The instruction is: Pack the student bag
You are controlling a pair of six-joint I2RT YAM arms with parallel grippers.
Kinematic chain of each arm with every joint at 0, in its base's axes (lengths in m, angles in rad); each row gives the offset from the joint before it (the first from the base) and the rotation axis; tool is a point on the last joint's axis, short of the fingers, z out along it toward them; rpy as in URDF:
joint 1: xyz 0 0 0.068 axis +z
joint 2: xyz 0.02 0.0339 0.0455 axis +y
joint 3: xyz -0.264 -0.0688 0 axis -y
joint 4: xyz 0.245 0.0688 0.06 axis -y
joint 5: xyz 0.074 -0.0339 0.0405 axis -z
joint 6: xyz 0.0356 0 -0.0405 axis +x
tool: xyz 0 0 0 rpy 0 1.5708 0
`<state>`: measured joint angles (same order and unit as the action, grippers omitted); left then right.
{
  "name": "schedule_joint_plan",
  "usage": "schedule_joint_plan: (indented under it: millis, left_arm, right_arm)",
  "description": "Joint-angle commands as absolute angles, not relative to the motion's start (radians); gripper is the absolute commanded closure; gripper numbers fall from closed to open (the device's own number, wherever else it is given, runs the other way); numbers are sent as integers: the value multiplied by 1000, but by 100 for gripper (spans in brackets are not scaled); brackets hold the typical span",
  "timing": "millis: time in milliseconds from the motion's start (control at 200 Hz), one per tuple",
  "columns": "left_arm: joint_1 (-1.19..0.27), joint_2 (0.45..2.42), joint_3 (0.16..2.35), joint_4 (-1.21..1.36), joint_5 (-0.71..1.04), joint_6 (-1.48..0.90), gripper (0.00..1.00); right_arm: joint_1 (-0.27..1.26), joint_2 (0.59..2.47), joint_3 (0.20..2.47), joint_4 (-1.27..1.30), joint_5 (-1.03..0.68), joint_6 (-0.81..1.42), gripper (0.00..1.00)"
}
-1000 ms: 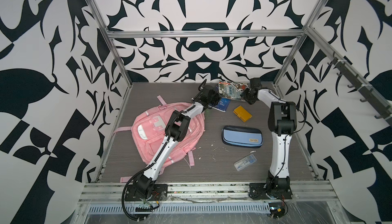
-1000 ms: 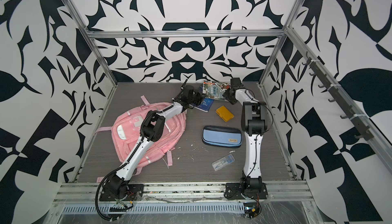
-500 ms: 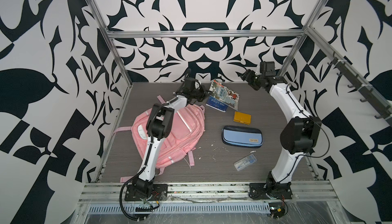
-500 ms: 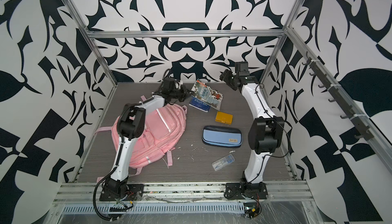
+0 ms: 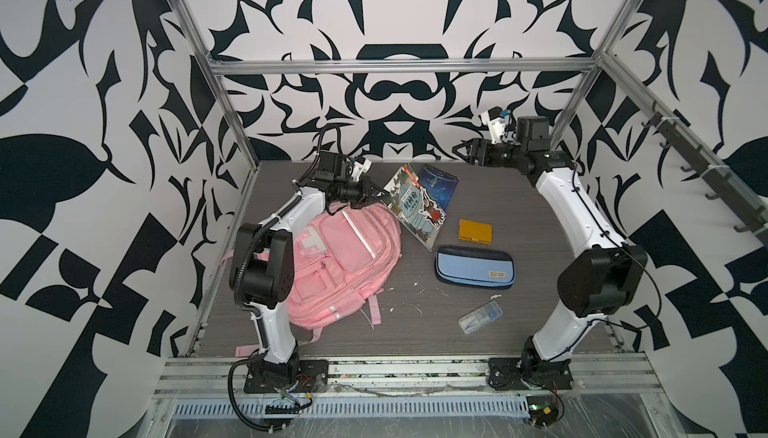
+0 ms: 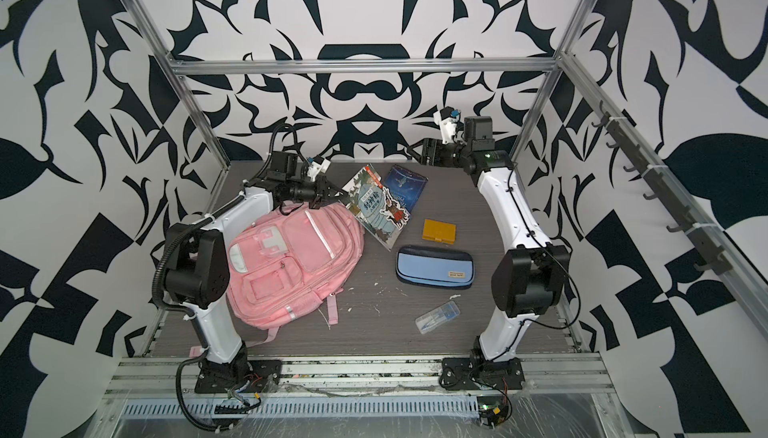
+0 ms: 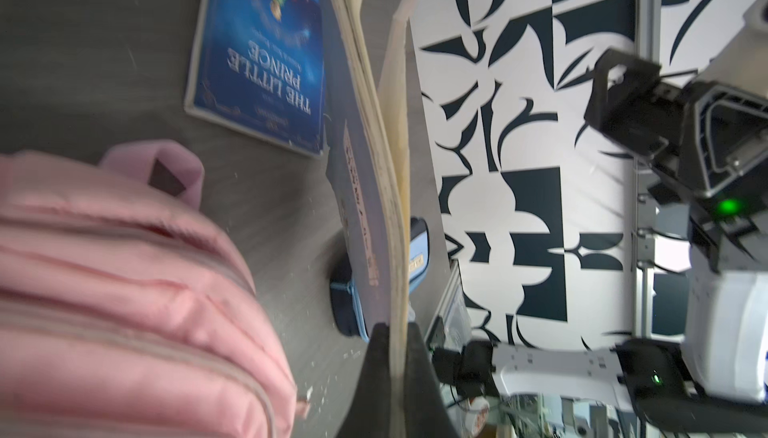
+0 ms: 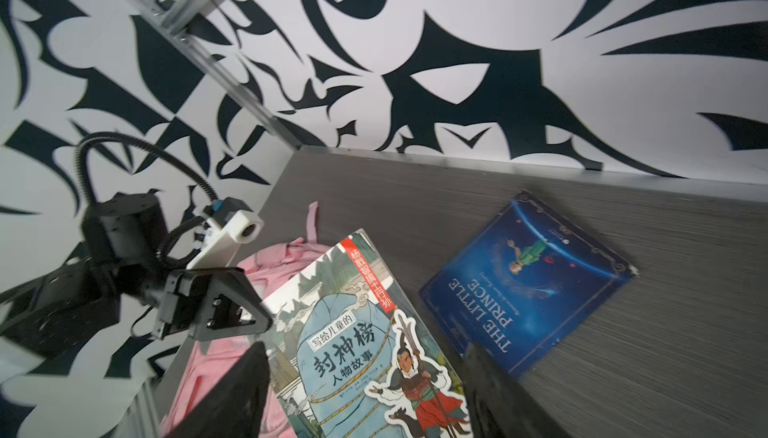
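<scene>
The storybook (image 5: 417,207) bends away from its pinched edge (image 5: 385,197) and its pages spread at the far end, so the storybook's loose pages will still splay a little when I carry it with my right gripper.
The pink student bag (image 5: 345,261) (image 6: 291,265) lies front up at the left of the table, its top end toward the back wall. My left gripper (image 5: 380,196) (image 6: 338,197) (image 7: 397,328) is just past the bag's top (image 7: 124,290), shut on the edge of an illustrated storybook (image 5: 417,207) (image 6: 378,207) (image 7: 374,166) (image 8: 353,353). The book hangs tilted above the table. A blue Little Prince book (image 5: 438,182) (image 7: 257,62) (image 8: 528,286) lies flat behind it. My right gripper (image 5: 459,150) (image 6: 411,151) (image 8: 365,346) is open in the air at the back right, holding nothing.
A light-blue and navy pencil case (image 5: 473,267) lies right of the bag. A yellow box (image 5: 475,230) sits behind it and a clear plastic case (image 5: 480,316) in front. Small white scraps dot the table. Metal hooks (image 5: 706,174) line the right wall.
My right gripper opened, let go of the storybook and drew back up. My left gripper carried the book left, toward the bag's top.
</scene>
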<state>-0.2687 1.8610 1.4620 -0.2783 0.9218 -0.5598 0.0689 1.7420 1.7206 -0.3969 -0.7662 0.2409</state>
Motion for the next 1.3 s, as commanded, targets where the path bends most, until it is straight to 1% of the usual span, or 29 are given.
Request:
schedule_joint_plan:
  millis: [0,85,265,410,560,725,795,930,1020,1075,1105,1130,1175,1225,1295]
  left_arm:
    - [-247,1779,1494,-395,1002,-401,100]
    - [-230,1747,1471,-425,1044,-341,100]
    - [-208,1715,1453,-463,1142,-288,100]
    - [-209,1730,1451,-470,1190,-279,100]
    - [-208,1735,1461,-494,1252,-276,100]
    - [-208,1742,1468,-497,1280,-286,100]
    - [-209,1740,1473,-499,1296,-293,100]
    - [-208,1746,1458,-499,1295,-295,100]
    - [-207,1750,1458,-507,1287,-288,100]
    - [-207,1753,1467,-509,1285,-286,100]
    - [-208,1755,1474,-509,1284,-287,100]
    - [-208,1759,1481,-512,1282,-287,100]
    - [-207,1763,1493,-515,1280,-287,100]
    - [-209,1769,1508,-525,1267,-284,100]
    - [-209,1777,1527,-538,1247,-276,100]
  right_arm:
    - [63,1704,1637,-298,-971,220,22]
    - [73,1703,1559,-169,-1041,292,19]
    - [119,1771,1537,-158,-1145,281,16]
    - [179,1831,1515,-117,-1149,273,15]
    - [206,1882,1525,-103,-1165,272,14]
    - [251,1903,1503,-100,-1173,265,16]
    - [257,1911,1479,-77,-1188,276,18]
    - [257,1899,1422,52,-1243,377,29]
    - [256,1873,1385,87,-1273,406,40]
    - [258,1851,1358,93,-1279,404,53]
    - [256,1839,1344,98,-1283,405,63]
    - [255,1829,1332,107,-1285,408,70]
    - [255,1813,1313,116,-1290,416,78]
    - [253,1796,1298,117,-1289,416,85]
    - [246,1771,1275,121,-1280,419,100]
